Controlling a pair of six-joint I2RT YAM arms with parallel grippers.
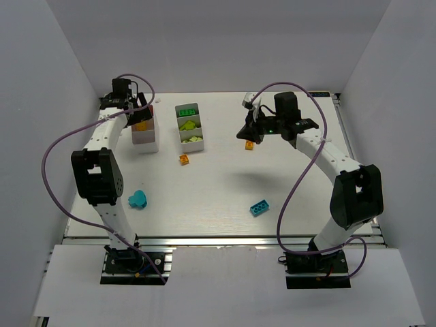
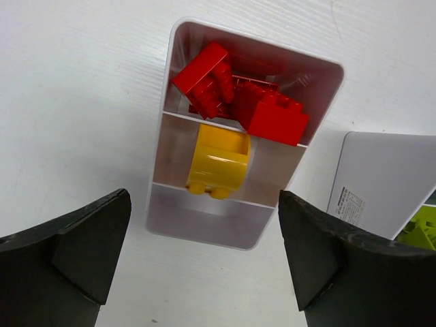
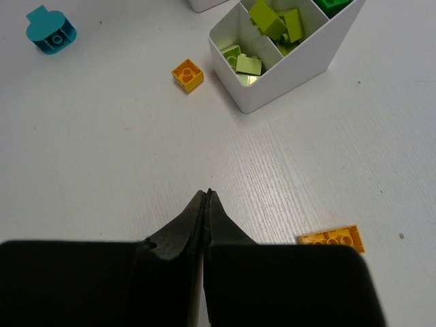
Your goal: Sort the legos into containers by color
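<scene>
I should grasp the orange-yellow brick with my left gripper, lift it clear and turn it before I seat it, because the orange-yellow brick's studs stick out over the tray's near divider.
The left white tray holds several red bricks in its far compartment and one orange-yellow brick in the middle one; its near compartment is empty. My left gripper is open and empty above this tray. The right tray holds dark green and lime bricks. My right gripper is shut on nothing, well above the table. A flat orange brick lies below it on its right. A small orange brick lies by the right tray.
Two cyan bricks lie loose: a rounded one at the near left and a flat one at the near middle. White walls enclose the table.
</scene>
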